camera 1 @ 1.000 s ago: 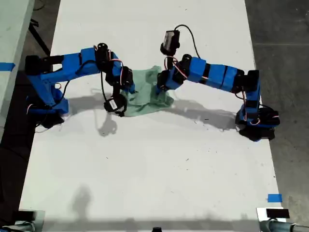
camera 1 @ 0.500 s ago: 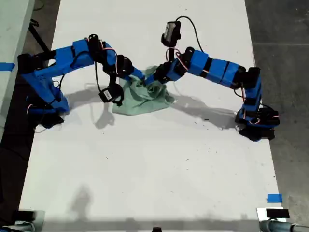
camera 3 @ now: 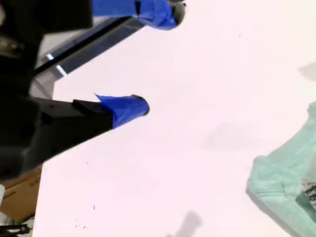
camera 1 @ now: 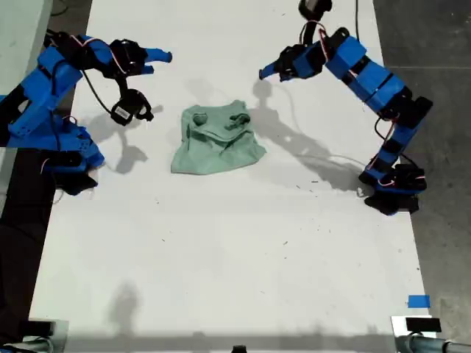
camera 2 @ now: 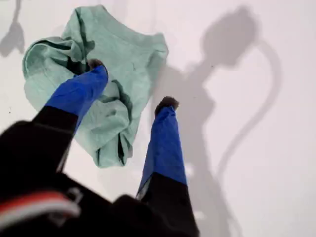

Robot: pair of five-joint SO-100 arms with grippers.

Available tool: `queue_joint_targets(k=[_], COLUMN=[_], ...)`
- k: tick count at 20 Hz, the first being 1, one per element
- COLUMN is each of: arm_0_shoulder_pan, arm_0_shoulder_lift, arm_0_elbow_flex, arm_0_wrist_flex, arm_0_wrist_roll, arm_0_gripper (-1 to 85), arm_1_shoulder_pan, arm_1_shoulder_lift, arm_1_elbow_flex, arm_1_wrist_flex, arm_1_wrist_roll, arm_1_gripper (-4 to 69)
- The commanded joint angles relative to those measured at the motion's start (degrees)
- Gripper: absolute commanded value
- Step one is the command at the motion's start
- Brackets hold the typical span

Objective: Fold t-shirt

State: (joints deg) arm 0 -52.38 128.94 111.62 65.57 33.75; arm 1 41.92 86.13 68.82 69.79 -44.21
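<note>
The pale mint-green t-shirt's loose top layer [camera 1: 219, 132] will smooth out flat when the robot pulls it, because the rumpled folds sit inside a broad, flat outline [camera 1: 217, 161].
The pale mint-green t-shirt [camera 1: 217, 141] lies bunched in a crumpled heap on the white table [camera 1: 221, 250], left of centre in the exterior view. My first gripper [camera 1: 268, 72] hangs open above the table, up and to the exterior view's right of the shirt. In the first wrist view its blue fingers spread over the t-shirt [camera 2: 128, 54] without touching it, and the first gripper [camera 2: 132, 84] is empty. My second gripper [camera 1: 156, 62] is open and raised at the exterior view's upper left. Nothing sits in the second gripper [camera 3: 157, 59], and the t-shirt [camera 3: 286, 177] lies apart from it.
The arm bases stand at the table's sides in the exterior view, one [camera 1: 73, 158] at the left and one [camera 1: 390, 187] at the right. Blue tape [camera 1: 418, 301] marks the near right corner. A cardboard box [camera 3: 17, 197] sits beyond the table edge.
Both grippers were down at the shirt, holding its top edge. They have let go, opened and swung up and apart, and the shirt has stayed lying on the table.
</note>
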Motion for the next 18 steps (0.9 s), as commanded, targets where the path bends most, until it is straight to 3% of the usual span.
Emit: queue_joint_targets(k=[1, 3, 6, 8, 11, 14, 16, 18], arm_0_shoulder_pan=[-1.85, -1.85, -0.53, 3.16, 10.99, 22.32, 25.66, 28.13], arm_0_shoulder_lift=[11.69, 20.39, 36.21, 50.45, 67.32, 67.24, 67.24, 67.24], arm_0_elbow_flex=[5.89, 13.01, 23.47, 31.99, 41.92, 45.88, 51.15, 56.78], arm_0_wrist_flex=[-0.97, -0.88, 1.23, 3.96, 12.83, 11.43, 10.28, 8.09], arm_0_wrist_roll=[0.09, -0.79, -3.08, -6.33, -11.78, -13.1, -15.47, -15.73], arm_0_gripper=[25.4, 18.6, 3.6, 0.0, 0.0, 0.0, 0.0, 0.0], arm_1_shoulder_pan=[3.52, 4.39, 4.57, 1.23, -10.99, -25.14, -30.94, -34.19], arm_1_shoulder_lift=[14.06, 24.35, 44.56, 61.96, 86.84, 104.5, 106.7, 96.68], arm_1_elbow_flex=[7.91, 19.34, 41.48, 55.99, 74.79, 88.77, 94.13, 93.43], arm_1_wrist_flex=[0.7, 0.35, 0.97, 2.55, 5.8, 5.63, -1.93, -15.29], arm_1_wrist_roll=[-0.97, -1.14, 5.27, 9.4, 22.85, 33.93, 34.28, 31.73], arm_1_gripper=[22.9, 16.3, 6.6, -1.1, -1.1, -1.1, -1.1, -1.1])
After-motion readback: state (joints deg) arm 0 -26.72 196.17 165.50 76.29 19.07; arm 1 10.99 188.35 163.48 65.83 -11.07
